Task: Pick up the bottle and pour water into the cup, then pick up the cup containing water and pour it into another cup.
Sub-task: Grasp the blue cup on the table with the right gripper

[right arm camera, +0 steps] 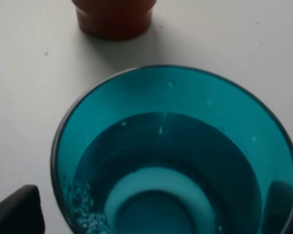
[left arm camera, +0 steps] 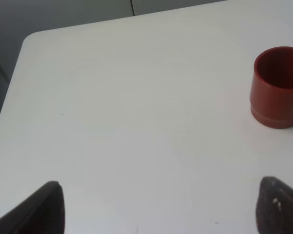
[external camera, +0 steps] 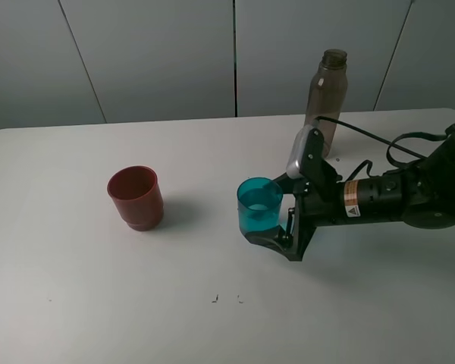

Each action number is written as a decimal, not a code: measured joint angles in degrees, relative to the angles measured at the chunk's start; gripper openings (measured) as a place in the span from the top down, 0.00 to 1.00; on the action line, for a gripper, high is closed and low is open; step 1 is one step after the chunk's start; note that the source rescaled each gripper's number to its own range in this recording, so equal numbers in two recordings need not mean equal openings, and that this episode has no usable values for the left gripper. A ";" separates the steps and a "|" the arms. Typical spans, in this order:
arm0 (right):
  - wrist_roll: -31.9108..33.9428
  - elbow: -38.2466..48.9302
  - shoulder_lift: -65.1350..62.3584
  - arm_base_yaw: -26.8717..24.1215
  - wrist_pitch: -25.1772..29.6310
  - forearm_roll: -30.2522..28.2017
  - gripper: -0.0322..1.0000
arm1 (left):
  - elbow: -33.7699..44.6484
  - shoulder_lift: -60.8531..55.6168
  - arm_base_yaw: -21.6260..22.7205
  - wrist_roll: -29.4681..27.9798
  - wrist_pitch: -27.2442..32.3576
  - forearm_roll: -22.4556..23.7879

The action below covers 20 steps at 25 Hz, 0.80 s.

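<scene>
My gripper will leave a few drops in the teal cup (external camera: 259,206) when it pours the water out, because drops (right arm camera: 172,83) cling to the inside of the teal cup above the water.
The teal cup (external camera: 258,205) stands on the table right of the middle with water in it; in the right wrist view the cup (right arm camera: 176,146) fills the frame. My right gripper (external camera: 271,209) is open, one finger on each side of the cup; in its own view the gripper (right arm camera: 154,209) shows a gap between the near finger (right arm camera: 14,212) and the cup. The red-brown cup (external camera: 136,197) stands upright to the left, also in the left wrist view (left arm camera: 277,87) and the right wrist view (right arm camera: 115,17). The grey-brown bottle (external camera: 327,95) stands capped behind my right arm. My left gripper (left arm camera: 158,209) is open and empty.
The white table (external camera: 76,303) ends at a rounded far-left corner (left arm camera: 31,39). A grey wall panel stands behind the far edge. A black cable (external camera: 379,140) loops over the right arm near the bottle.
</scene>
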 joint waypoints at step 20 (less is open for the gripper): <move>-0.61 -2.13 3.49 1.61 -5.57 3.21 0.00 | 0.00 0.00 0.00 0.00 0.00 0.00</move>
